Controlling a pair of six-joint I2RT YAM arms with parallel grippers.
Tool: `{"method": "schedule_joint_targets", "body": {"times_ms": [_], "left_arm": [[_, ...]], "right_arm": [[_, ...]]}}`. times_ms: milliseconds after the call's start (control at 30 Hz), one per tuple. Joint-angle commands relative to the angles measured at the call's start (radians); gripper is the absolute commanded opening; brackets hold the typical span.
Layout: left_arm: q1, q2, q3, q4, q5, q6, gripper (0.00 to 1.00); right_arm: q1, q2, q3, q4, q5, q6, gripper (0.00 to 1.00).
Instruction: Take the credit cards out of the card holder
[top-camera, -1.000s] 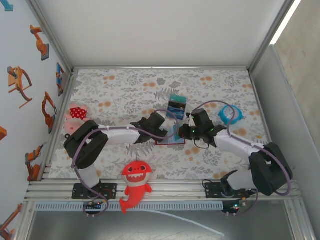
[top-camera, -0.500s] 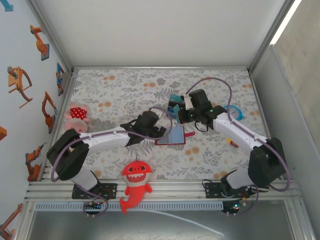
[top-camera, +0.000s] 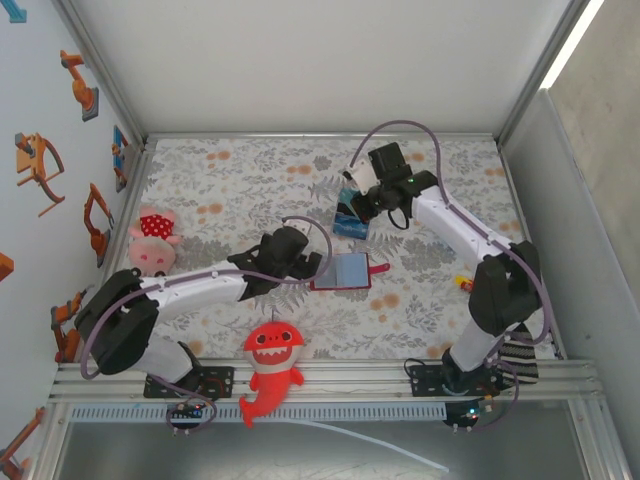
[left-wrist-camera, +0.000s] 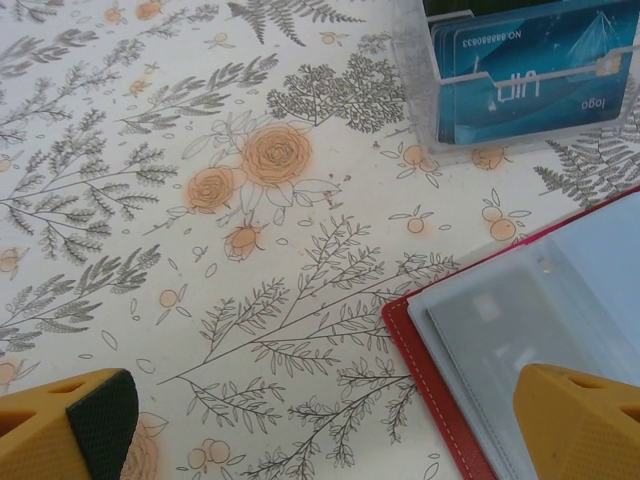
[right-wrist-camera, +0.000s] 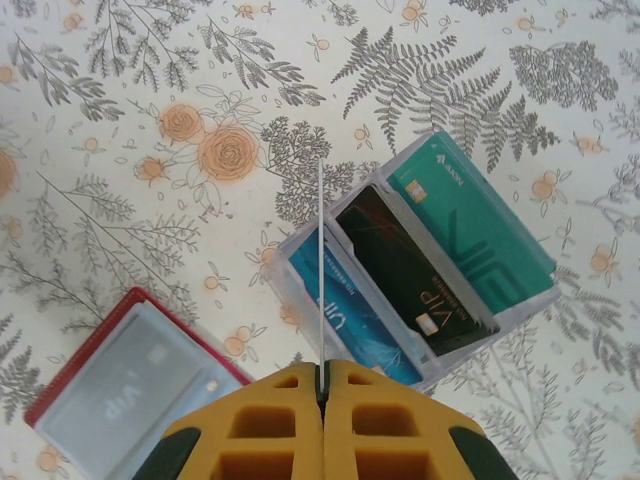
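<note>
The credit card edge-down (right-wrist-camera: 321, 260) is above the clear stand's open top, so my right gripper keeps moving to the teal cards (right-wrist-camera: 472, 222) and lets go of the credit card next to them.
The dark red card holder (top-camera: 342, 271) lies open on the floral cloth, its bluish-grey panels facing up (left-wrist-camera: 520, 320). One sleeve holds a pale card marked VIP (right-wrist-camera: 128, 388). My left gripper (top-camera: 308, 262) is open just left of the holder, its yellow fingers (left-wrist-camera: 70, 425) spread on either side of the holder's red corner. My right gripper (right-wrist-camera: 323, 385) is shut on a thin credit card (right-wrist-camera: 321, 270) seen edge-on, above the clear card stand (right-wrist-camera: 300, 255). That stand (top-camera: 350, 222) carries blue (right-wrist-camera: 345, 310), black and teal cards.
A red shark plush (top-camera: 272, 362) lies near the front edge and a pink plush (top-camera: 150, 240) at the left. A blue ring-shaped thing (top-camera: 468, 228) is now hidden by the right arm. Metal frame walls bound the cloth on all sides.
My right gripper has moved from the card holder up and back to the clear stand, carrying a card. My left gripper has pulled back leftward off the holder.
</note>
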Motion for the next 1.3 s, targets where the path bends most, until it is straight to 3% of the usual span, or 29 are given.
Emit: {"method": "schedule_joint_targets", "body": {"times_ms": [0,300,1267], "left_arm": [[0.005,-0.048,-0.014,0.010,-0.041,-0.022,0.97],[0.013,-0.094,-0.042,0.033,-0.055,-0.029,0.97],[0.046,-0.083,-0.035,0.040,-0.062,-0.055,0.97]], "right_arm": [[-0.011,0.053,0.077,-0.096,0.014,-0.139,0.00],[-0.051,0.179,0.233,-0.178,0.067,-0.239,0.00],[-0.087,0.479,0.625,-0.456,0.038,-0.453,0.00]]}}
